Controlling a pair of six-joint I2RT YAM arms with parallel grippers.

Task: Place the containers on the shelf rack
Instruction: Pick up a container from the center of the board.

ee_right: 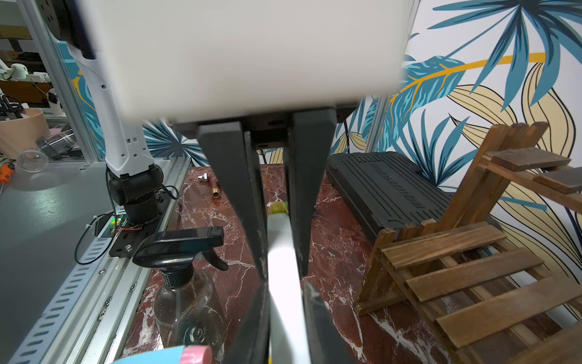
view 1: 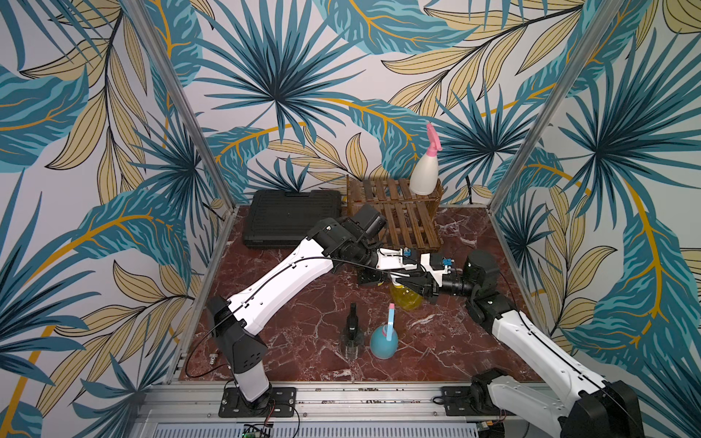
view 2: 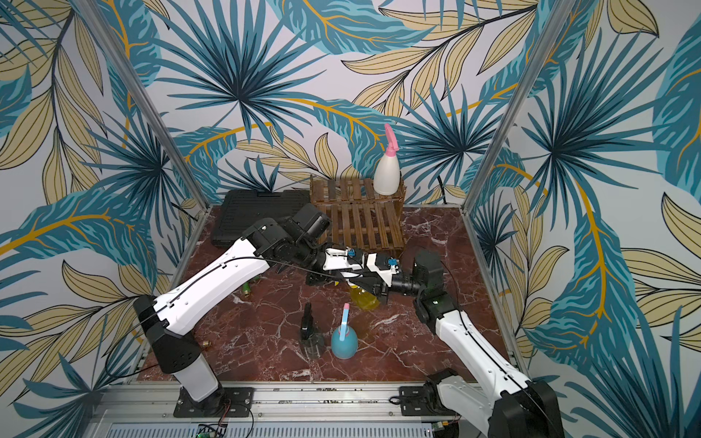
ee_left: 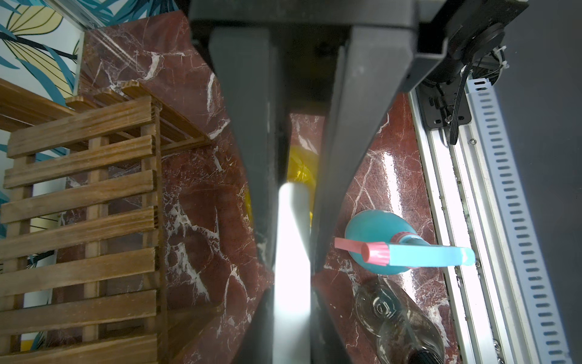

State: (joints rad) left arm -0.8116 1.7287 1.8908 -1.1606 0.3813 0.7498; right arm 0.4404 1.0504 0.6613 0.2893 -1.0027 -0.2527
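Both grippers clamp the yellow bottle's trigger head (ee_left: 293,230), so my left gripper should open and back off before my right gripper carries the bottle to the top step (view 1: 369,191).
The translucent yellow bottle (view 1: 406,297) is held up over the marble floor in front of the shelf rack (view 1: 402,223). My left gripper (view 1: 398,280) and right gripper (view 1: 409,283) meet tip to tip over it. Both are shut on its white trigger head (ee_left: 293,220), which shows between my left gripper (ee_left: 293,286) and my right gripper (ee_right: 283,283). The cream-white bottle with a pink trigger (view 1: 425,176) stands on the rack's top step at its right end. The light blue bottle (view 1: 383,343) and the smoky clear bottle (view 1: 352,337) stand side by side nearer the front.
A flat black ribbed case (view 1: 292,218) lies left of the rack against the back wall. Small brass fittings (view 2: 206,344) lie near the left arm's base. Aluminium posts and a front rail (view 1: 341,394) bound the floor.
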